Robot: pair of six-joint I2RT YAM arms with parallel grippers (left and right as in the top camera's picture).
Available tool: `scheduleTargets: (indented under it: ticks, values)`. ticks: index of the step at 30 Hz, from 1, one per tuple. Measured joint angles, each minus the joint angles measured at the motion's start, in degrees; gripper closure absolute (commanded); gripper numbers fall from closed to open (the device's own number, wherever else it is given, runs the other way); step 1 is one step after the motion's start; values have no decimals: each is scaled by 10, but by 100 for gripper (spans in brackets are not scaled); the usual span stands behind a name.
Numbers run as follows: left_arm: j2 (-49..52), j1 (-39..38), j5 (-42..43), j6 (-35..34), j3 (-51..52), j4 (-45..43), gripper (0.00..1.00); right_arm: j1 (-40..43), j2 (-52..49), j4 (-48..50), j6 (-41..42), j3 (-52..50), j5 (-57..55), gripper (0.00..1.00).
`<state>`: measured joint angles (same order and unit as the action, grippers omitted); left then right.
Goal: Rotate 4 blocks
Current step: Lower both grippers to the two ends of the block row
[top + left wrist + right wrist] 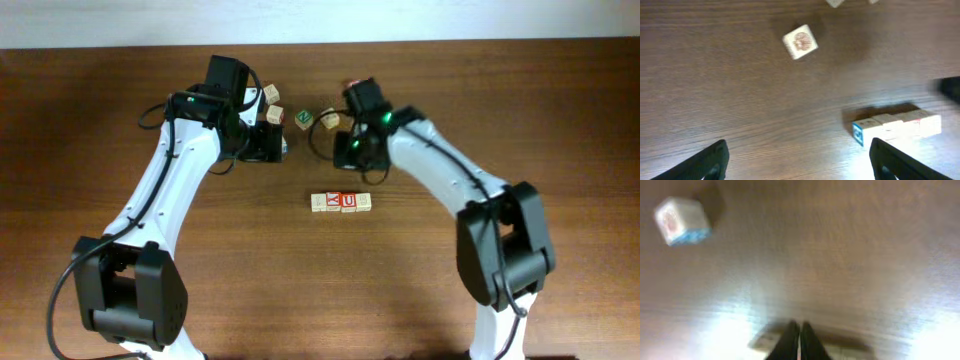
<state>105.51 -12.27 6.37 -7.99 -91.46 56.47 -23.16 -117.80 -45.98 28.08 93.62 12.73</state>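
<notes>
My right gripper is closed and hangs behind the row's long side (340, 194), so it should swing over to the row's end (369, 202) and push the blocks toward my left gripper.
Several light-wood blocks (341, 202) lie in a tight row at mid-table, two red-lettered ones in the middle and pale ones at the ends. The left wrist view shows this row (900, 126) at lower right, with a blue-printed end face. My left gripper (272, 143) hovers up-left of the row, its fingers (705, 162) wide apart, open, with only bare wood between them (800, 165). My right gripper (350, 155) hangs just above the row's right half. It is shut (799, 337) with nothing in it, and the blurred row (840, 347) lies right behind its tips.
Loose cubes sit at the back: two pale ones (271, 93) (275, 114), a green-faced one (303, 118) and another (330, 121) by the right wrist. A cube with a reddish picture (800, 41) and a blue-edged cube (680, 220) show in the wrist views.
</notes>
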Motion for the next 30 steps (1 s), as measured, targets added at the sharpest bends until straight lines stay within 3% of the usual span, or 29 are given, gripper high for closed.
scheduleTargets:
  ticks: [3,7,8,9,10,12,20,30]
  values:
    - [0,0,-21,0,0,21,22,55,28,-123,-56,124,70,94]
    - [-28,-17,-28,0,0,59,30,125,62,-260,-122,157,147,94]
    - [-36,-28,-28,-2,0,67,47,143,64,-295,-148,156,156,95]
    - [-41,-45,-27,-9,0,70,71,160,64,-303,-173,148,159,95]
    - [-41,-59,-27,-20,6,64,85,166,65,-303,-185,132,159,95]
    - [-42,-66,-25,-48,30,43,99,167,66,-271,-203,66,158,96]
    - [-42,-66,-3,-142,129,-55,100,167,64,-48,-203,-149,159,95]
    - [-42,-66,3,-146,240,-171,100,129,64,113,-57,-238,109,96]
